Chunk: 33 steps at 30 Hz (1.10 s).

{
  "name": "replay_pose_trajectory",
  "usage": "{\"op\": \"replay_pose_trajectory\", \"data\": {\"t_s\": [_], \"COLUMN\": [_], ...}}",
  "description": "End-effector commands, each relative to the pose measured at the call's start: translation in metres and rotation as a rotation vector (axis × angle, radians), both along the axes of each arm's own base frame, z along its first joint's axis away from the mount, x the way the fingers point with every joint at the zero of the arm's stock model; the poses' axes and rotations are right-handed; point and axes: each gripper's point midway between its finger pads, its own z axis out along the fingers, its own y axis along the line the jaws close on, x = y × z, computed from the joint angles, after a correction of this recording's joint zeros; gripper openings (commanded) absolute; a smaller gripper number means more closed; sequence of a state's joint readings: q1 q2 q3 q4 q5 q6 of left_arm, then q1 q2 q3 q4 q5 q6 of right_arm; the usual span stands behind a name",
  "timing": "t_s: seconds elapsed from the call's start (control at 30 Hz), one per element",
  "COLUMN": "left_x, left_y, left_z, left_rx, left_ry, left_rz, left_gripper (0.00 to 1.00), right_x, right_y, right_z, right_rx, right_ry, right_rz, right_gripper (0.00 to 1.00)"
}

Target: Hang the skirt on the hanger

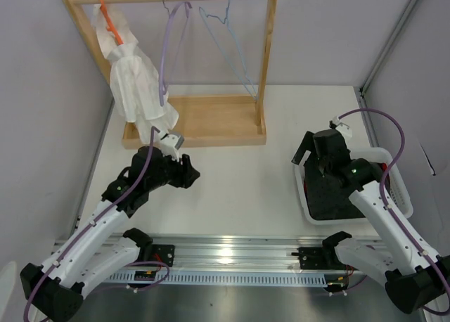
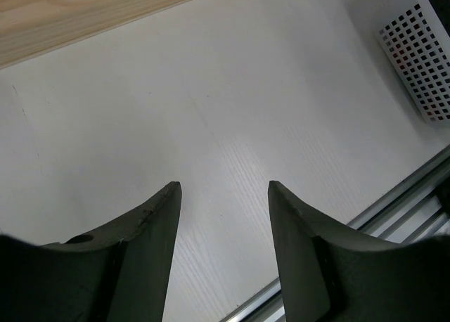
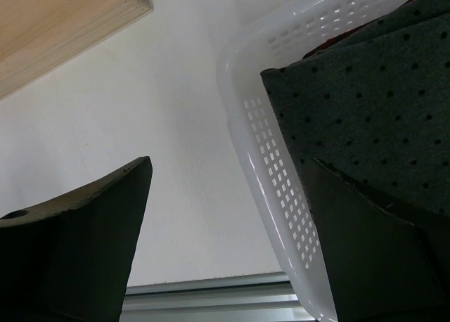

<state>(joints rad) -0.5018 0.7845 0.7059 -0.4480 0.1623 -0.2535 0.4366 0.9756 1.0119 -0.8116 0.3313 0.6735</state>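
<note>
Red cloth [image 1: 384,167] shows past the skirt's edge [image 1: 329,199]. I expect that more red cloth is hidden underneath and will stay behind when I lift the skirt.
The skirt [image 1: 318,195], dark grey cloth with small dots, lies in the white basket [image 1: 383,155] at the right, and also shows in the right wrist view [image 3: 365,90]. The light-blue wire hanger [image 1: 247,83] hangs bare on the wooden rack's rail at the back. My right gripper [image 1: 309,152] is open and empty over the basket's left rim [image 3: 274,167]; its midpoint [image 3: 228,167] is just left of the skirt. My left gripper [image 1: 188,173] is open and empty above bare table [image 2: 225,185], in front of the rack.
The wooden rack [image 1: 197,129] stands at the back with a white garment [image 1: 133,83] on an orange hanger [image 1: 109,20] and a lavender hanger [image 1: 166,55]. A bit of red cloth [image 1: 384,169] shows in the basket. A metal rail [image 1: 232,255] runs along the near edge.
</note>
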Motion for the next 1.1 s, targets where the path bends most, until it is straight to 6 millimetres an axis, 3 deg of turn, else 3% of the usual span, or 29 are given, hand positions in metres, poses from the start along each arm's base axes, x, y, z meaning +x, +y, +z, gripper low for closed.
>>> {"op": "replay_pose_trajectory", "data": {"t_s": [0.0,0.27,0.43,0.67,0.93,1.07], "left_x": [0.002,0.001,0.001,0.000,0.000,0.000], "left_y": [-0.002,-0.002,-0.002,-0.002,-0.002,-0.003], "left_z": [0.010,0.012,0.013,0.013,0.013,0.012], "left_rx": [-0.020,-0.026,-0.029,-0.030,-0.032,-0.031], "left_ry": [-0.042,-0.051,-0.052,-0.055,-0.056,-0.051], "left_rz": [-0.002,-0.002,-0.004,-0.004,-0.006,-0.010], "left_gripper": [0.58,0.58,0.58,0.58,0.58,0.57], "right_x": [-0.002,-0.006,0.003,0.018,0.028,0.027], "right_y": [-0.008,-0.031,-0.060,-0.081,-0.086,-0.081], "right_z": [-0.002,-0.022,-0.045,-0.070,-0.083,-0.095], "right_rx": [-0.023,-0.096,-0.093,-0.058,-0.013,0.017], "right_ry": [0.010,0.098,0.150,0.201,0.200,0.207], "right_rz": [-0.033,-0.131,-0.232,-0.291,-0.308,-0.297], "right_gripper": [0.96,0.95,0.93,0.91,0.90,0.85]}}
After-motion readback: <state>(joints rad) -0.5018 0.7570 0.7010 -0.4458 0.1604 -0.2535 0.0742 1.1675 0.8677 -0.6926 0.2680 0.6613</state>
